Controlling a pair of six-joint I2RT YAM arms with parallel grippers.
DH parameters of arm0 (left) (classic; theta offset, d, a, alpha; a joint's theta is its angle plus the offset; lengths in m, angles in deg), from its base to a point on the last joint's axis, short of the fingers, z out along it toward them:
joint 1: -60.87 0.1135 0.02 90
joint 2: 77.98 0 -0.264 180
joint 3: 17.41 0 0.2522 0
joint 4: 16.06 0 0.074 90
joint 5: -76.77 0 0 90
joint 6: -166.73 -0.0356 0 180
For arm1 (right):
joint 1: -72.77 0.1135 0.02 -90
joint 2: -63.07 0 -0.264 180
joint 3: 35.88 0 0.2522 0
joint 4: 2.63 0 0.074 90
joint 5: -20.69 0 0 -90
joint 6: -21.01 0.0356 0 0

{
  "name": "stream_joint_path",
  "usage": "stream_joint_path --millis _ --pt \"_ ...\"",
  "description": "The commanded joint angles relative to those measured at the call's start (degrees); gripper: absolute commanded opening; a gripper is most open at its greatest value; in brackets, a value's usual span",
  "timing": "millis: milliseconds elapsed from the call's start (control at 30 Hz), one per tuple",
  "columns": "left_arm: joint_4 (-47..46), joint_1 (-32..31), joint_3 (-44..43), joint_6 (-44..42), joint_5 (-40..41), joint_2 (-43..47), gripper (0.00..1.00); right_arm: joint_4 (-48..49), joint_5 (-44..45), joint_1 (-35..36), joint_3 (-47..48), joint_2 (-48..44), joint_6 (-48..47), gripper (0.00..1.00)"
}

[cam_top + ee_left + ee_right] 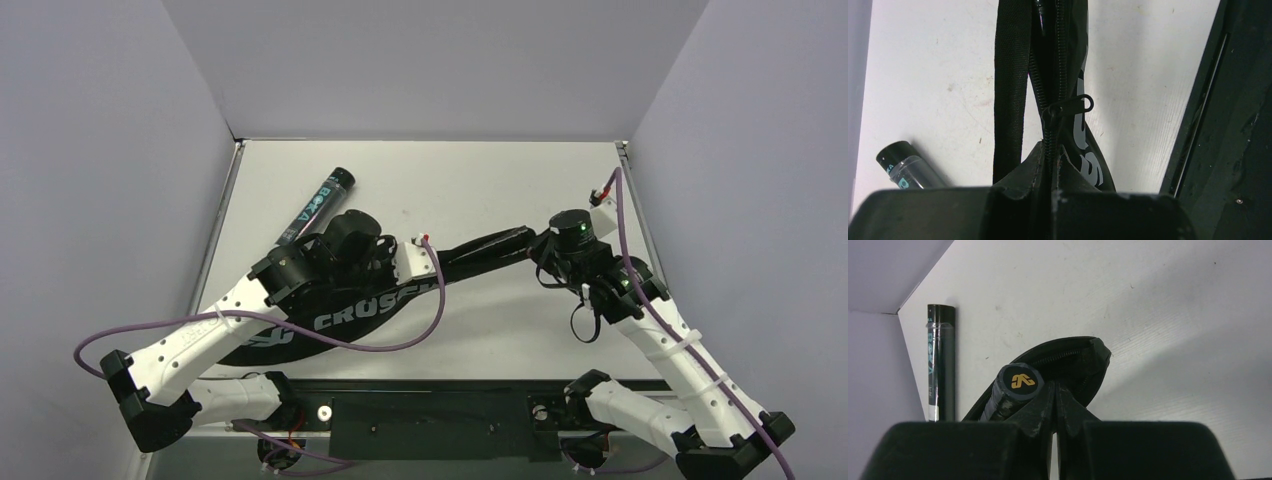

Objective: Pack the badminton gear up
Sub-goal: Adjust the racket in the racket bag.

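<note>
My right gripper is to push the butt down into the bag with closed fingers before closing the zipper, because the racket handle's butt sticks out of the bag's opening.
The black bag lettered CROSSWAY lies slantwise across the table, its narrow end to the right. My left gripper is shut on the bag's zipper seam, just below the zipper pull. My right gripper is shut on the bag's edge at the narrow end. A racket handle's butt with a gold logo pokes out of the opening there. The racket heads are hidden. The black teal-printed tube lies on the table behind the bag, also showing in the wrist views.
The bag's black strap runs along the left of the zipper. A black rail runs along the table's near edge between the arm bases. White walls close in the table on the left, back and right.
</note>
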Motion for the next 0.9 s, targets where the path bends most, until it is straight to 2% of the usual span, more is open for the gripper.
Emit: stream_joint_path --millis 0,67,267,333,533,700,867 --pt "-9.23 -0.24 -1.78 0.32 -2.03 1.99 0.0 2.38 -3.33 2.29 -2.75 0.62 4.09 0.0" --pt "-9.12 -0.24 -1.7 0.36 -1.98 2.07 0.0 0.05 -2.68 0.57 -1.99 0.11 2.52 0.0" --pt "-9.05 -0.19 -1.07 0.28 -2.1 2.38 0.0 -11.05 -4.32 -12.86 6.78 -2.04 -6.3 0.0" --pt "-9.22 -0.16 -0.89 0.32 -2.06 2.43 0.0 -12.35 -4.55 -14.36 9.56 -2.28 -7.65 0.0" --pt "-8.97 -0.15 -1.17 0.46 -2.13 2.41 0.0 -12.58 -5.42 -14.83 14.14 -2.5 -7.91 0.0" --pt "-8.85 -0.15 -1.42 0.63 -2.2 2.36 0.0 -9.75 -7.97 -13.73 13.52 -2.72 -6.73 0.0" --pt "-9.07 -0.15 -1.56 0.71 -2.37 2.24 0.0 -8.05 -5.99 -9.81 11.62 -1.65 -5.96 0.0"
